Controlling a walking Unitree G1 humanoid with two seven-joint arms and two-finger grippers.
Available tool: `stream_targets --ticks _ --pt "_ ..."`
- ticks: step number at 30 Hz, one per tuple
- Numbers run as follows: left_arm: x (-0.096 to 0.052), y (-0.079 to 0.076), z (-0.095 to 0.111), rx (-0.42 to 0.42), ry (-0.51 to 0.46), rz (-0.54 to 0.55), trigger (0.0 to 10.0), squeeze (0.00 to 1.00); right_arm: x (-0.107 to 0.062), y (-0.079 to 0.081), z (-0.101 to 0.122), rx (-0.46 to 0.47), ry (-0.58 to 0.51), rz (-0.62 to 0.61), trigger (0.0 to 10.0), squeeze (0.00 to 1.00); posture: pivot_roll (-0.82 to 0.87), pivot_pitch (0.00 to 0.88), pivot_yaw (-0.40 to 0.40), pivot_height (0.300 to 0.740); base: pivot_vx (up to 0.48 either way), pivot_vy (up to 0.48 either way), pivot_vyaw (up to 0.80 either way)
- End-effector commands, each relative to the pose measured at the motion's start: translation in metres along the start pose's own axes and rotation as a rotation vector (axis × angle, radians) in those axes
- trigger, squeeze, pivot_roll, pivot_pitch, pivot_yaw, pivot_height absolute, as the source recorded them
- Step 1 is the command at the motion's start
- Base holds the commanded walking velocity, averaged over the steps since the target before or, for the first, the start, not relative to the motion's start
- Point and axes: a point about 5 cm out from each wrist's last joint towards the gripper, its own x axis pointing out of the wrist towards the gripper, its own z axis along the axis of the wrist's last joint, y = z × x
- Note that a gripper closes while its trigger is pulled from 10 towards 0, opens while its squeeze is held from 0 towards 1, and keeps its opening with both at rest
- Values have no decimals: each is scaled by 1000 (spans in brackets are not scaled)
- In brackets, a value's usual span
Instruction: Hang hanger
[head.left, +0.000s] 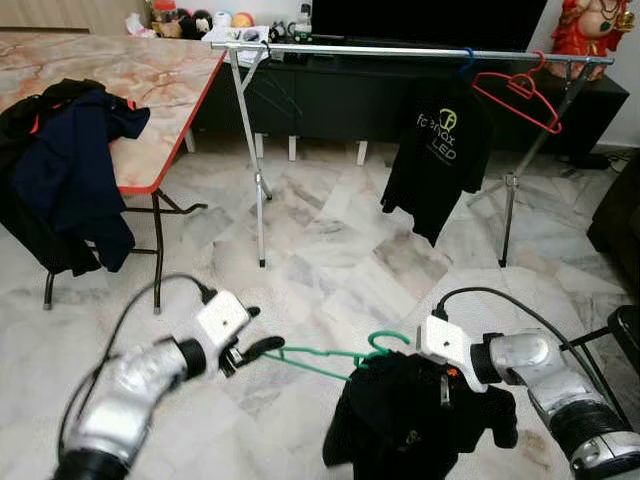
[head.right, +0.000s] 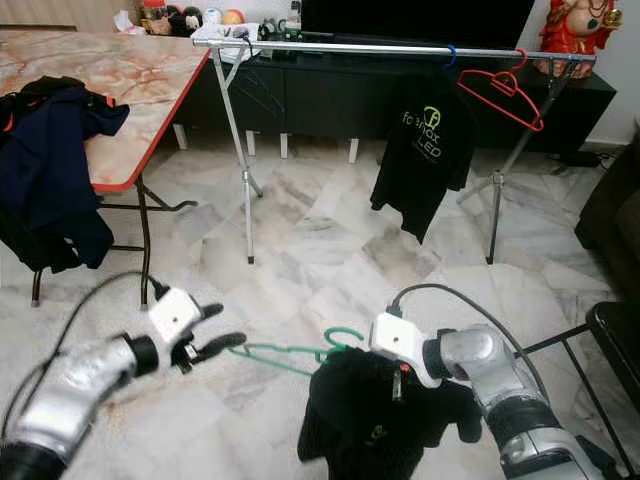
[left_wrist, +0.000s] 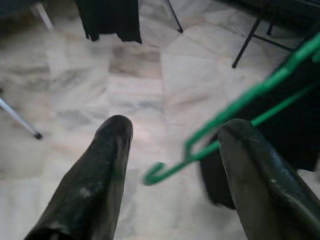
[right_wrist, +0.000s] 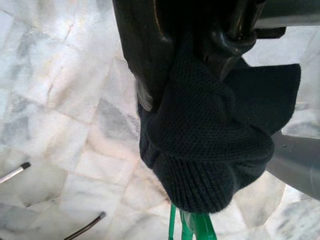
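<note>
My gripper is about to pull, and the garment's collar edge (head.left: 360, 380) will then stretch past the green hanger's end (head.left: 274, 354) and cover it, because that end sticks out of the black garment.
A green hanger (head.left: 322, 361) carrying a black garment (head.left: 405, 425) hangs low over the marble floor between my two arms. My right gripper (head.left: 445, 387) is shut on the black garment at its collar, and the knit fabric (right_wrist: 205, 145) bunches between the fingers with the green hanger (right_wrist: 192, 229) beneath. My left gripper (head.left: 256, 350) is open at the hanger's bare left end. That green tip (left_wrist: 165, 172) lies between the two spread fingers. Ahead stands a metal clothes rail (head.left: 400, 49) with a red hanger (head.left: 515, 96) and a black T-shirt (head.left: 440, 150) hung on it.
A marble-top folding table (head.left: 150, 90) at the left holds dark clothes (head.left: 60, 160) that drape over its edge. A dark TV cabinet (head.left: 340, 95) runs behind the rail. A black frame (head.left: 612, 338) stands at the right edge. Open floor lies between me and the rail.
</note>
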Motion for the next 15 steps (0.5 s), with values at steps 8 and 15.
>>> stream_targets --ticks 8,15 --pt "14 -30 -24 -80 34 -19 10000 0 1 -19 46 -110 -106 -76 0 0 17 141 -54 740 0 0 0" --pt "24 -40 -30 -110 34 8 10000 0 12 -21 72 -159 -152 -103 0 0 17 132 -52 740 0 0 0"
